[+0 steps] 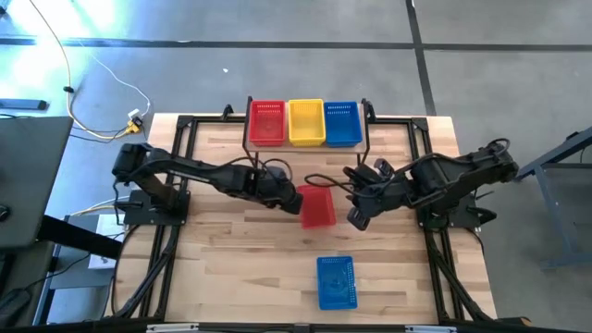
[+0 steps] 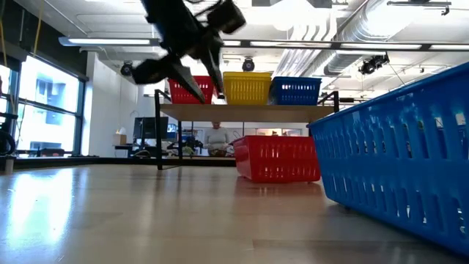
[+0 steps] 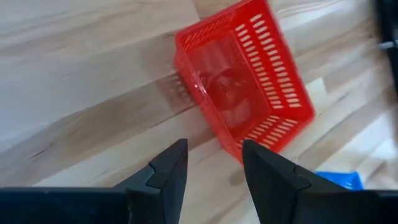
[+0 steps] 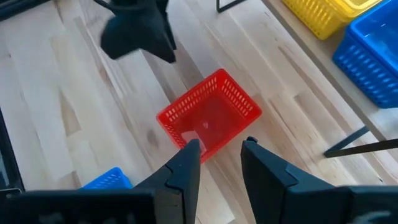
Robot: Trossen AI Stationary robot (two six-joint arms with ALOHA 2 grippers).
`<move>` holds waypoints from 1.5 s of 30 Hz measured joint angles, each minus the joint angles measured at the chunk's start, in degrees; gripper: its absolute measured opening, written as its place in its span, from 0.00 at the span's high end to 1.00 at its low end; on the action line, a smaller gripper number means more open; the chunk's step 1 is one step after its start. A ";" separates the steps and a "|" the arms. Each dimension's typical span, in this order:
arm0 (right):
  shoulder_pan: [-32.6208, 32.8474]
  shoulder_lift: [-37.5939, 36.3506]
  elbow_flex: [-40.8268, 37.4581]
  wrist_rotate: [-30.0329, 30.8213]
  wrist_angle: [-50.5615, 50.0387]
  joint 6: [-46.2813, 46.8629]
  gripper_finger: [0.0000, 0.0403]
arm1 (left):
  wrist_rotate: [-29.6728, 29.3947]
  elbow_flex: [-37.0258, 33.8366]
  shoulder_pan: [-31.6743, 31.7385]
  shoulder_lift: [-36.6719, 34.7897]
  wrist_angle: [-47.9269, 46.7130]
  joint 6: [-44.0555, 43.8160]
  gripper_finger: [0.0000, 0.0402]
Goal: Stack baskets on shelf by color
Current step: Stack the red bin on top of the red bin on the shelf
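Observation:
The red basket (image 1: 318, 207) will fit down inside the empty red basket on the shelf when the robot lowers it there, because it narrows (image 3: 206, 104) toward its bottom.
A red basket (image 1: 317, 205) stands on its bottom on the tabletop, open side up, at the middle. My left gripper (image 1: 289, 197) hovers just left of it, open and slanting down, with nothing between its fingers (image 3: 214, 163). My right gripper (image 1: 355, 217) hangs open to the basket's right and higher up, also empty (image 4: 221, 160). On the shelf (image 2: 242, 111) at the far edge sit a red basket (image 1: 268, 122), a yellow one (image 1: 306, 122) and a blue one (image 1: 341, 123), side by side. Another blue basket (image 1: 336, 281) rests near the front edge.
The shelf's black legs (image 1: 248, 139) stand at the far middle of the table. Black frame rails (image 1: 171, 213) run along both table sides by the arm bases. Bare wood lies left and right of the blue basket at the front.

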 joint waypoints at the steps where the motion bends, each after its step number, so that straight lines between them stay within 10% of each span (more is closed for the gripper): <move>1: 0.00 0.02 0.00 -0.01 -0.21 0.00 0.74 | 0.15 0.00 0.05 0.91 1.03 0.11 0.65; 25: 0.02 0.44 0.00 -0.78 -7.03 2.75 0.74 | 1.66 -0.05 1.88 13.70 13.04 -0.90 0.65; 45: 0.02 0.44 0.00 -1.15 -6.14 4.48 0.74 | 2.30 0.04 2.99 14.29 12.97 7.44 0.98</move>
